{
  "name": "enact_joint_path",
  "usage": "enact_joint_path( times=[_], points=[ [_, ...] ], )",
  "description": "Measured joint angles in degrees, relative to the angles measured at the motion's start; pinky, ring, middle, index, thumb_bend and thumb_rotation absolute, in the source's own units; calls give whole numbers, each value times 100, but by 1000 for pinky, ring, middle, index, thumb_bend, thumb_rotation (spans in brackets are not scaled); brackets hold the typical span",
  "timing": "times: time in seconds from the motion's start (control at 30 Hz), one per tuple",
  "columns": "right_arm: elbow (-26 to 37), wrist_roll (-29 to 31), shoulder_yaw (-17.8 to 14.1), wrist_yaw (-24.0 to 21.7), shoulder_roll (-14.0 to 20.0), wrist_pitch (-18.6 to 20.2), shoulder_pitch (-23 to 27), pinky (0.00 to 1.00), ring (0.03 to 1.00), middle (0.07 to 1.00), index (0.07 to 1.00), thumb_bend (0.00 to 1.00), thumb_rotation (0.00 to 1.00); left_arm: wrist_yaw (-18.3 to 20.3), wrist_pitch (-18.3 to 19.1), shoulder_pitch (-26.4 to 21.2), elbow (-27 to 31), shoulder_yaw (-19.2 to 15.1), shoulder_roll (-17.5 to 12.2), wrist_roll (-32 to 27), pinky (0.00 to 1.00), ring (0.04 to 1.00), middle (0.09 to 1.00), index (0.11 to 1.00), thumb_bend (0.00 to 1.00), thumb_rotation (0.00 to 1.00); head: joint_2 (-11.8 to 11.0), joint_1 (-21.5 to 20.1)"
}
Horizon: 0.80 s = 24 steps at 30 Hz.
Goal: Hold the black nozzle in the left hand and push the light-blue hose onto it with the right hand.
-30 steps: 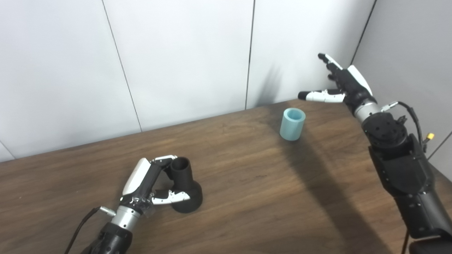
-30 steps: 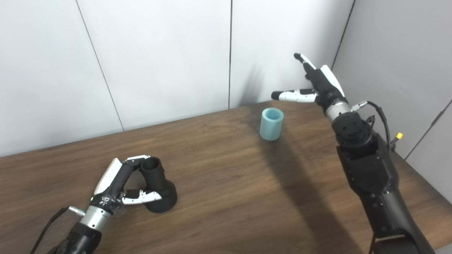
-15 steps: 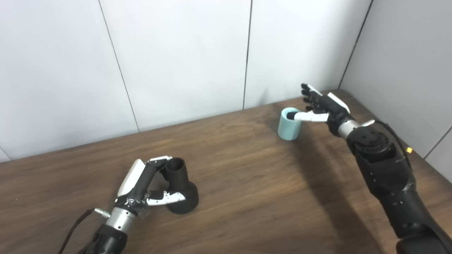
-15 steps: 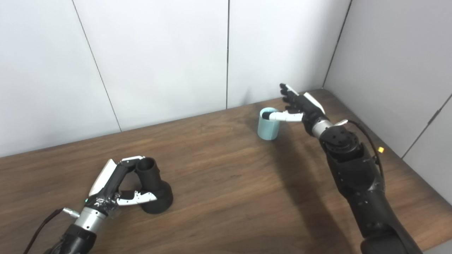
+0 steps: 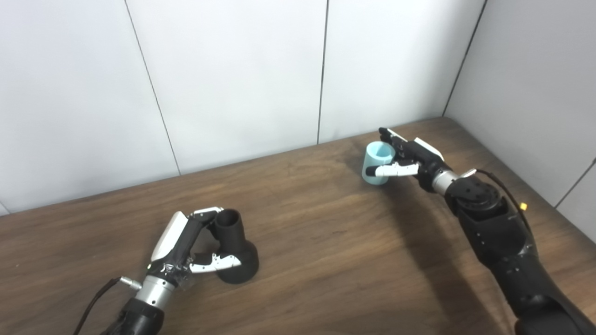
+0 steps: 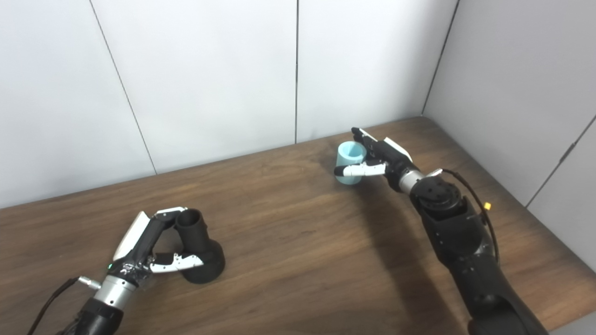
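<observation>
The black nozzle's narrow neck widens into a wide base (image 5: 238,244). The light-blue hose (image 5: 376,163) will therefore slide down and stop at that base when I push it.
The black nozzle (image 5: 236,255) stands upright on the wooden table (image 5: 326,242) at the front left, wide base down. My left hand (image 5: 184,244) is shut on it, fingers over the narrow neck and thumb across the base. The light-blue hose (image 5: 375,159), a short open tube, stands upright at the back right. My right hand (image 5: 412,158) is open around it: the thumb lies across its front and the straight fingers reach behind its rim. The hose also shows in the right eye view (image 6: 348,158).
White wall panels (image 5: 233,83) run close behind the table's far edge and a grey wall (image 5: 535,93) stands along its right edge. Thin cables trail from both wrists. Bare wood lies between the nozzle and the hose.
My right hand came down from the air by the corner to the hose; its thumb now crosses the hose's front. The left hand and nozzle stayed put. The camera shifted slightly.
</observation>
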<state>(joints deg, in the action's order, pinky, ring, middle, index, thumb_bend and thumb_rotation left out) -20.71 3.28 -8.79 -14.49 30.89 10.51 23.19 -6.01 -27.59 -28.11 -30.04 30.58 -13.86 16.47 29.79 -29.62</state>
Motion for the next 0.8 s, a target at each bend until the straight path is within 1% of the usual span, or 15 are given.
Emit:
enact_joint_path(
  times=[0.17, 0.23, 0.27, 0.33, 0.4, 0.47, 0.53, 0.63, 0.8],
  points=[
    [-403, 46, -59, 98, -100, -366, 26, 898, 965, 1000, 1000, 895, 169, -18, 0, 13, 16, 18, -29, 0, 439, 425, 467, 519, 501, 0, 9, 35],
    [-588, 55, -75, 145, -113, -516, 75, 887, 941, 997, 995, 906, 172, -18, 0, 18, 18, 19, -34, 0, 438, 425, 466, 521, 501, 0, 26, 61],
    [-655, 46, -82, 197, -123, -577, 100, 877, 924, 987, 995, 910, 181, -17, 0, 21, 20, 18, -37, 0, 439, 425, 466, 521, 501, 0, 26, 62],
    [-790, -12, -77, 354, -166, -673, 152, 862, 888, 963, 989, 909, 169, -17, -1, 26, 23, 16, -42, -1, 443, 426, 466, 521, 501, 0, 26, 62],
    [-849, -23, -81, 507, -219, -716, 176, 836, 849, 940, 980, 894, 127, -17, -1, 28, 26, 16, -44, -1, 443, 428, 466, 521, 501, 0, 44, 96],
    [-920, -37, -83, 642, -264, -820, 181, 779, 786, 903, 956, 862, 84, -17, 0, 32, 33, 16, -49, -2, 446, 429, 466, 520, 502, 0, 62, 114],
    [-1022, -40, -83, 778, -322, -942, 183, 745, 753, 883, 937, 838, 54, -24, 0, 37, 42, 18, -57, -2, 442, 429, 465, 521, 502, 0, 62, 114],
    [-1031, -68, -86, 1008, -426, -1077, 183, 719, 733, 860, 912, 806, 27, -65, -1, 39, 44, 38, -71, 3, 436, 427, 465, 521, 502, 0, 79, 123],
    [-1100, -133, -90, 1259, -501, -1133, 228, 702, 677, 816, 857, 779, 0, -72, -1, 39, 45, 41, -72, 3, 434, 423, 466, 521, 502, 0, 79, 123]
  ],
)
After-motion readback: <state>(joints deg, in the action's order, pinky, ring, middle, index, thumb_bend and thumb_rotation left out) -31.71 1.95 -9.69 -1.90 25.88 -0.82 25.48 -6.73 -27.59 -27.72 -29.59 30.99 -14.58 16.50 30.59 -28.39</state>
